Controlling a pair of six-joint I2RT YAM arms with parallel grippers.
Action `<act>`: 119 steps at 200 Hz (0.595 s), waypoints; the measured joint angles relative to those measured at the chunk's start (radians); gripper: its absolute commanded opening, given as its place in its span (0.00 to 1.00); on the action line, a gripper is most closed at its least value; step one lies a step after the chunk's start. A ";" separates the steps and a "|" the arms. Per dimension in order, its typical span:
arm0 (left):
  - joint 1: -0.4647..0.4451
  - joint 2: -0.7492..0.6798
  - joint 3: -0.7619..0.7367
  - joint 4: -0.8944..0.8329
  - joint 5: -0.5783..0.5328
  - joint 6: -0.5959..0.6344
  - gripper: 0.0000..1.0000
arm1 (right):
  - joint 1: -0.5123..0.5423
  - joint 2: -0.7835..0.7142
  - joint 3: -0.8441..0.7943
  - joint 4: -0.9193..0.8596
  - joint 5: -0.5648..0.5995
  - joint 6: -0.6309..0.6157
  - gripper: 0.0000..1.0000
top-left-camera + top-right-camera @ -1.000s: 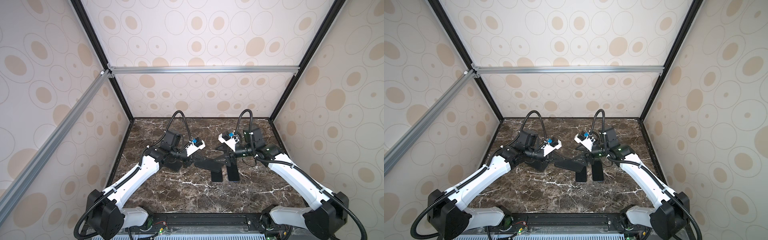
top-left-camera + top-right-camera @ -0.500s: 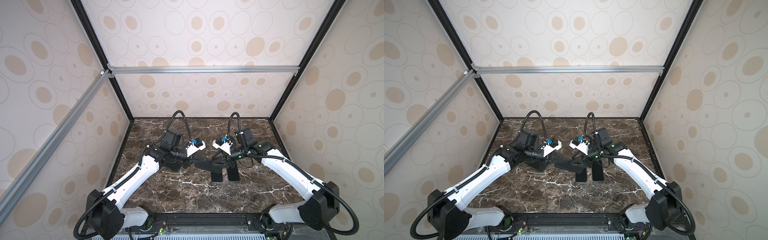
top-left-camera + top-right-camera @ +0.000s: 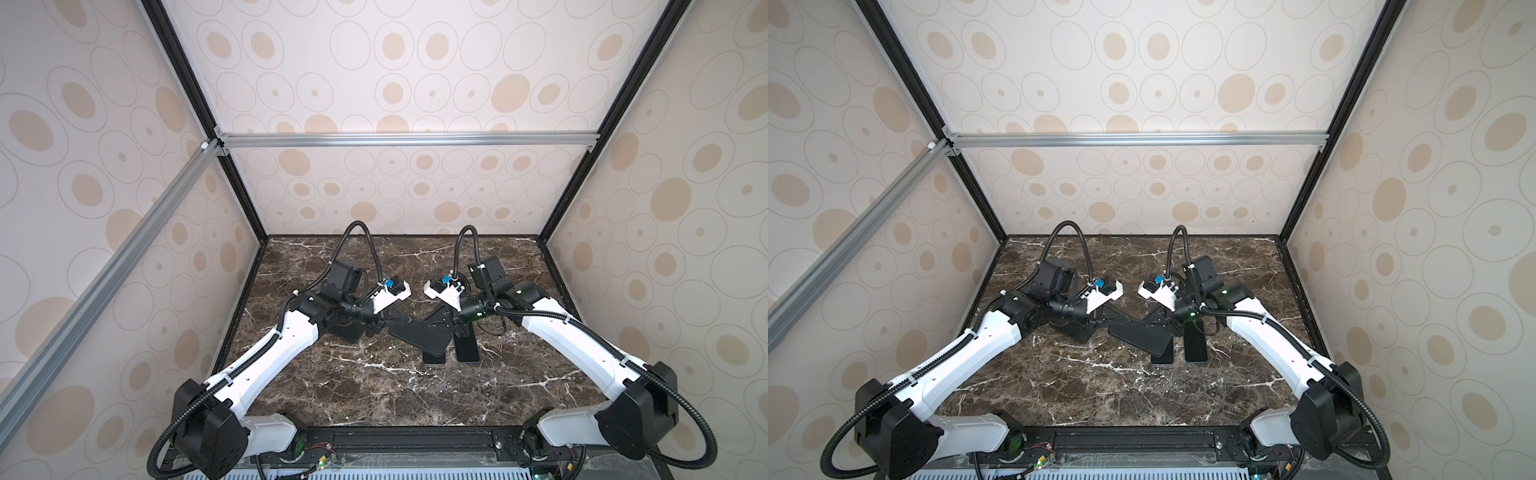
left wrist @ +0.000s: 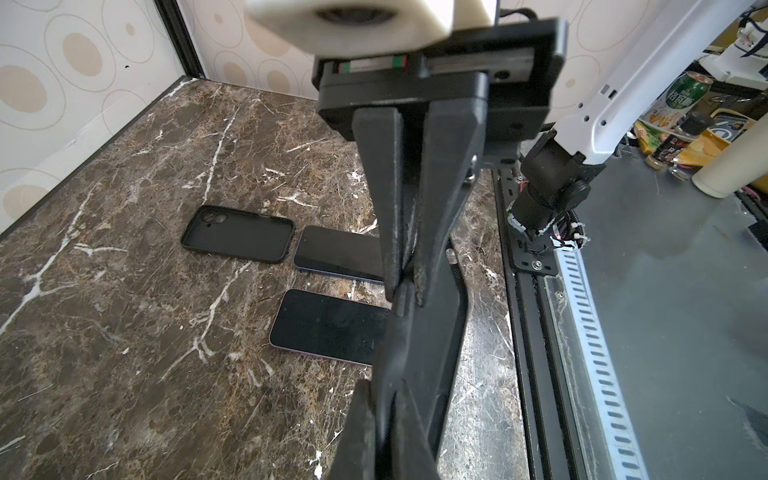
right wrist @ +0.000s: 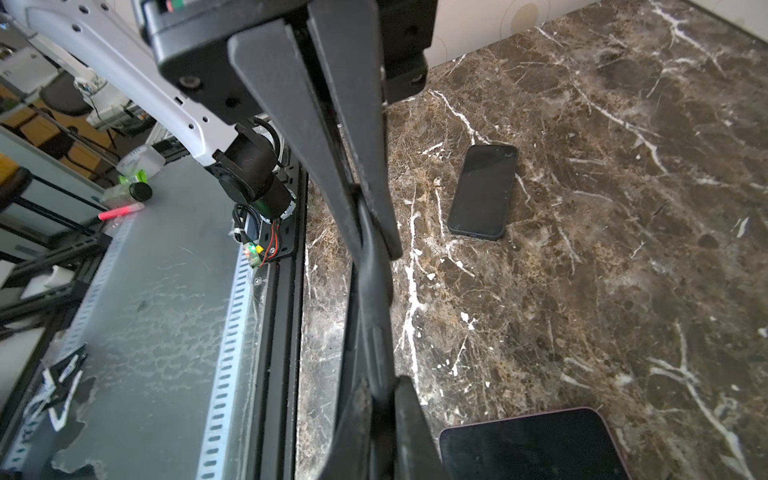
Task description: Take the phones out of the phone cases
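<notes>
The robot's left gripper should open and leave the held case [image 3: 421,336] to the right gripper, because the spot [image 3: 420,300] beside the empty black case is on the right gripper's side.
A black phone case [image 3: 419,336] [image 3: 1142,336] hangs tilted above the marble table, stretched between both grippers. Whether there is a phone inside it cannot be told in these views. My left gripper [image 3: 384,328] [image 4: 384,399] is shut on the case's left end. My right gripper [image 3: 445,328] [image 5: 384,397] is shut on its right end. Each wrist view shows the phone case [image 4: 415,345] [image 5: 372,299] edge-on, with the opposite gripper pinching its far end.
Two bare phones [image 3: 434,356] [image 3: 467,350] lie side by side under the held case. An empty black case [image 4: 239,239] lies behind them. Another dark phone [image 5: 484,191] lies under the left arm. The black front rail [image 3: 415,438] borders the table.
My right gripper moved left to the case's right end and shut on it. The left gripper kept its grip and stayed in place.
</notes>
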 measured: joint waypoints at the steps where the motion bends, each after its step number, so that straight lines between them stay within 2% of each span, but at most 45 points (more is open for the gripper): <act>1: 0.000 0.000 0.000 0.000 0.000 0.000 0.00 | 0.000 0.000 0.000 0.000 0.000 0.000 0.00; 20: 0.000 0.000 0.000 0.006 -0.003 -0.003 0.32 | 0.000 0.000 -0.001 0.007 0.003 0.009 0.00; 26: 0.000 0.000 0.000 0.014 -0.008 -0.013 0.48 | 0.000 -0.001 -0.004 0.017 0.005 0.020 0.00; 32: 0.000 -0.001 0.000 0.023 -0.014 -0.022 0.60 | 0.000 -0.003 -0.011 0.034 0.012 0.033 0.00; 56: -0.002 -0.027 -0.016 0.099 -0.085 -0.083 0.84 | 0.001 -0.024 -0.066 0.117 0.089 0.133 0.00; 76: -0.004 -0.085 -0.075 0.195 -0.212 -0.160 0.99 | 0.000 -0.038 -0.123 0.193 0.193 0.258 0.00; 119: -0.003 -0.117 -0.188 0.317 -0.484 -0.339 0.99 | -0.005 -0.016 -0.183 0.319 0.387 0.575 0.00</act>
